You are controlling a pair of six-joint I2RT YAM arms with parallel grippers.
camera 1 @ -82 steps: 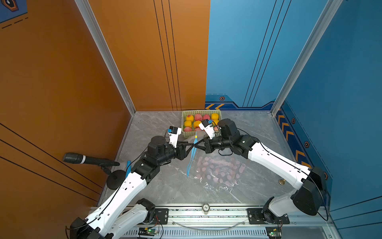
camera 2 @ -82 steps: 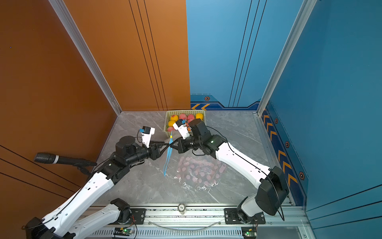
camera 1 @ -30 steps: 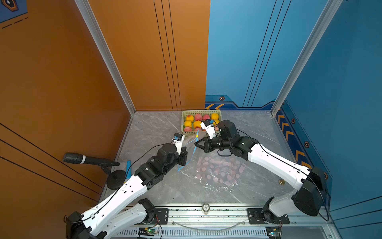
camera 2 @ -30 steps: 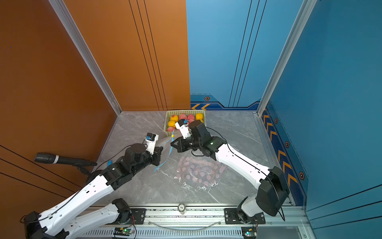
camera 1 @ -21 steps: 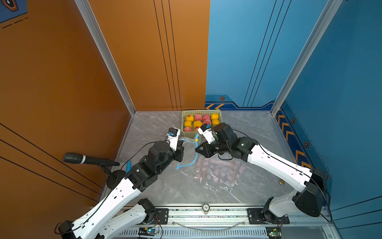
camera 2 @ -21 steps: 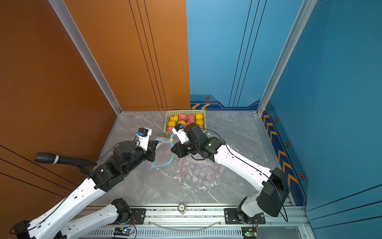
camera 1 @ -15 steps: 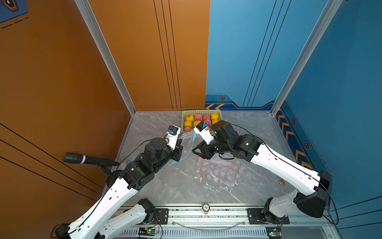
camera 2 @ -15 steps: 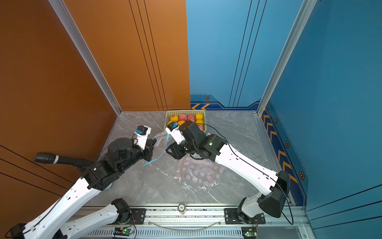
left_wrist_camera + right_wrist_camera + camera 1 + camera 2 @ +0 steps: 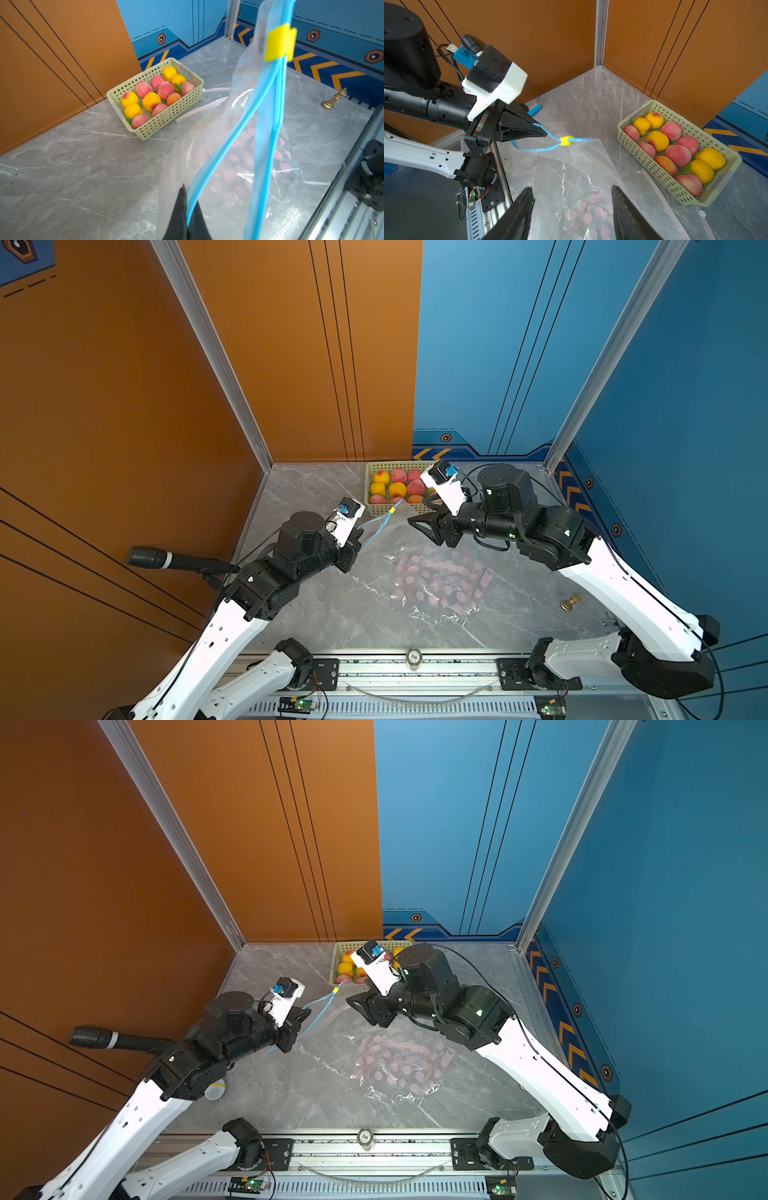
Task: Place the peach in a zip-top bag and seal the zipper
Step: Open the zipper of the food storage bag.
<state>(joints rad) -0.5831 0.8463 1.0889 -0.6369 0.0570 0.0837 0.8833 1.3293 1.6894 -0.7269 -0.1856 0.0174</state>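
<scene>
The robot's left gripper should swing the zipper back before the right gripper takes the bag's loose edge (image 9: pixel 377 533), because the zipper's yellow slider end (image 9: pixel 392 510) slants toward the right gripper.
A clear zip-top bag (image 9: pixel 436 580) printed with pink dots lies on the marble table, its blue zipper strip lifted at the left. My left gripper (image 9: pixel 360 528) is shut on that strip, and the strip runs between its fingers in the left wrist view (image 9: pixel 189 205). The yellow slider (image 9: pixel 391 510) sits near the strip's far end, and the mouth hangs parted below it (image 9: pixel 566 140). My right gripper (image 9: pixel 417 512) hovers open beside the slider, holding nothing (image 9: pixel 572 188). Several peaches (image 9: pixel 399 489) lie in the green basket (image 9: pixel 367 506) at the back.
A microphone (image 9: pixel 166 560) on a stand pokes in from the left wall. A small brass chess piece (image 9: pixel 570 603) stands at the right. A blue object (image 9: pixel 534 110) lies behind my left gripper. The metal rail (image 9: pixel 415 668) runs along the front edge.
My right gripper has opened, let go of the zipper strip and drawn back to the right. The left gripper now holds the strip, raised higher and further left.
</scene>
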